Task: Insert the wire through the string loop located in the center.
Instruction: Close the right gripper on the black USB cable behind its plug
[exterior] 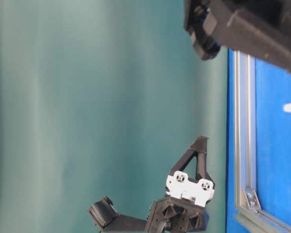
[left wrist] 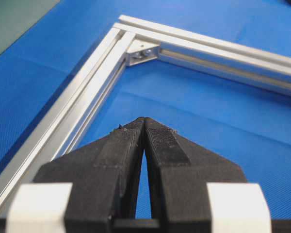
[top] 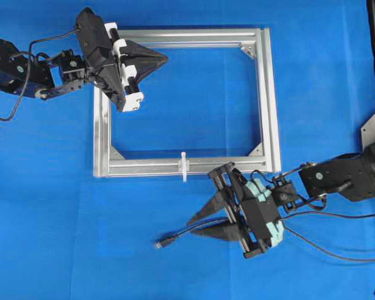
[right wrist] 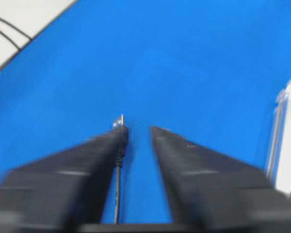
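Observation:
The wire point(top: 191, 229) will pull a long tail along when the robot carries it, since a thin black curve point(top: 314, 246) runs out behind the right gripper.
The wire point(top: 175, 236) lies on the blue mat in front of the frame, with its plug tip point(top: 159, 244) pointing left. My right gripper point(top: 190, 226) is open and straddles the wire just behind the plug. In the right wrist view the wire point(right wrist: 117, 174) runs along the inside of the left finger, the plug point(right wrist: 119, 121) pokes past its tip, and the gripper point(right wrist: 138, 128) shows a narrow gap. The string loop point(top: 183, 165) stands white and upright on the frame's near bar. My left gripper point(top: 165, 59) is shut and empty over the frame's far left corner, as the left wrist view point(left wrist: 144, 119) also shows.
The silver aluminium frame point(top: 272, 100) lies flat in the middle of the mat, with a corner bracket point(left wrist: 143, 52) ahead of the left gripper. Thin black arm cables point(top: 337, 250) trail to the right of the right gripper.

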Available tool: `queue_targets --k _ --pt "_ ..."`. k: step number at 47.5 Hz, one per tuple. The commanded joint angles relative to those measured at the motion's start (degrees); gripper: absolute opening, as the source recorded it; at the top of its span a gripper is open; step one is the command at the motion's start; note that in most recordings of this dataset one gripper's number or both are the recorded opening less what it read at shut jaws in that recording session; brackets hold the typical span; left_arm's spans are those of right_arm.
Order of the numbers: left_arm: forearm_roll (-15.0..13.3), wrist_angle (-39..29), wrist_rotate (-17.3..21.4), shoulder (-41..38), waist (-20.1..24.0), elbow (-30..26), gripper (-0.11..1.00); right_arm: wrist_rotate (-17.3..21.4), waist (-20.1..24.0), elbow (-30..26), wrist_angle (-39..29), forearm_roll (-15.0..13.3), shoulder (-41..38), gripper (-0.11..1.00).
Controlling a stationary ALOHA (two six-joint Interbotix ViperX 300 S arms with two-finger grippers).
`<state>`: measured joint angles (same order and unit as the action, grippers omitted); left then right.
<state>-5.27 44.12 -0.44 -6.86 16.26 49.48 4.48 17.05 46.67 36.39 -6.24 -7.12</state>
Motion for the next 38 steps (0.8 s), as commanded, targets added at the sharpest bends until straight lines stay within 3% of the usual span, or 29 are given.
queue_targets --k 1,7,9,16,25,38 --pt "0.26 0.26 0.09 1.49 0.18 -0.62 0.00 0.35 0.26 -1.05 -0.79 0.26 1.41 0.42" --pt "0.18 0.26 0.18 1.49 0.18 -0.53 0.00 0.44 0.62 -1.49 -2.46 0.26 1.14 0.78" --pt "0.26 0.35 0.18 1.58 0.26 -0.53 0.00 0.53 0.79 -1.76 -2.81 0.26 0.79 0.83" --pt "0.18 0.18 0.18 1.58 0.26 -0.53 0.00 0.62 1.23 -2.99 -3.43 0.88 -2.02 0.73" --pt "0.26 0.18 0.18 1.58 0.26 -0.53 0.00 0.62 1.32 -4.22 -3.60 3.96 -7.03 0.73" --pt "0.18 0.18 0.18 1.49 0.26 -0.53 0.00 0.62 1.58 -4.57 -3.60 5.45 -10.63 0.72"
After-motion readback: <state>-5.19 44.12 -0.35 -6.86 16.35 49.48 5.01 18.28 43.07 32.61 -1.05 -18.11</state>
